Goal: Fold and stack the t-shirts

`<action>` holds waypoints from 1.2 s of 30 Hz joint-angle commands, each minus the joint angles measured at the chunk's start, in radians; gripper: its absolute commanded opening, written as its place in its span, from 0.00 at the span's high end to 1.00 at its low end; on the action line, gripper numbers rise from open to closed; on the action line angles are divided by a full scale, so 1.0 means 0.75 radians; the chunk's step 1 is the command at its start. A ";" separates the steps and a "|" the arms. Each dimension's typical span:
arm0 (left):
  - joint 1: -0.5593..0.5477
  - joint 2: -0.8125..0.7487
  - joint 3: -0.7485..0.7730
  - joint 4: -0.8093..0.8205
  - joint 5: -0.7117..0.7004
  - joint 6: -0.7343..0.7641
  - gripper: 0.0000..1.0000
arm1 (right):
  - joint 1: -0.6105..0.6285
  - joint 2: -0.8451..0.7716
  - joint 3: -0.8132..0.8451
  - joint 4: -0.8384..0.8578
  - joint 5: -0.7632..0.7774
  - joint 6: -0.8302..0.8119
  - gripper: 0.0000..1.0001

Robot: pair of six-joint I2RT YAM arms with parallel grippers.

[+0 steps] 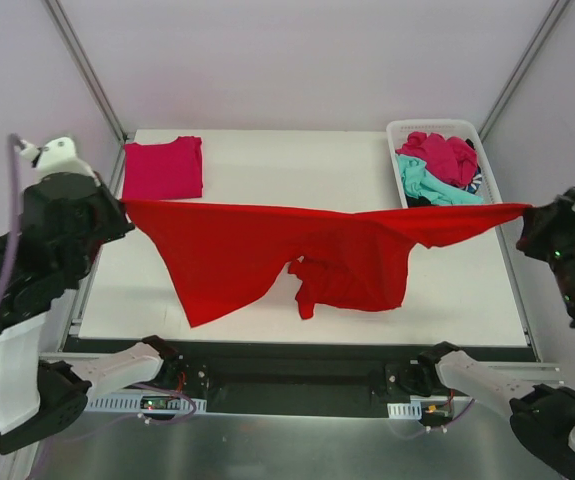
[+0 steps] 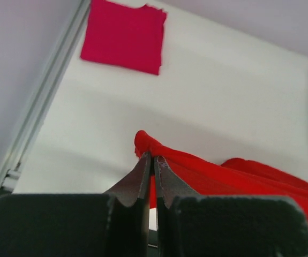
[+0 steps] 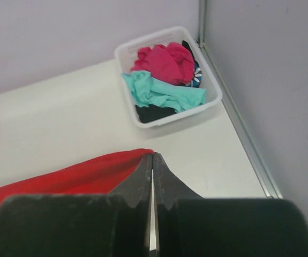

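The red t-shirt's lower part hangs bunched, so my left gripper and right gripper should swing it down toward the table's far edge to shake it open.
A large bright red t-shirt hangs stretched across the table between both grippers, its lower part in the air above the tabletop. My left gripper is shut on its left end, raised at the table's left edge. My right gripper is shut on its right end at the right edge. A folded magenta-pink t-shirt lies flat at the far left corner, also seen in the left wrist view. More t-shirts, magenta, teal and dark, are heaped in the basket.
A white plastic lattice basket stands at the far right corner, also in the right wrist view. Metal frame posts run along both sides of the white table. Both arm bases sit at the near edge.
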 commanded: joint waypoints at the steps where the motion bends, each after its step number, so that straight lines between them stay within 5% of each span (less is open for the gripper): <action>1: 0.022 -0.094 0.236 -0.242 0.146 -0.007 1.00 | -0.008 -0.065 0.104 -0.398 -0.088 0.033 0.99; 19: 0.095 -0.211 0.167 -0.236 0.441 0.002 1.00 | -0.204 -0.137 0.201 -0.398 -0.634 0.010 0.99; 30: 0.095 -0.057 -0.209 0.139 0.339 0.108 1.00 | -0.258 -0.057 -0.161 -0.084 -0.633 -0.047 0.99; 36: 0.095 0.210 -0.345 0.412 0.272 0.139 1.00 | -0.241 0.114 -0.550 0.253 -0.545 -0.114 0.99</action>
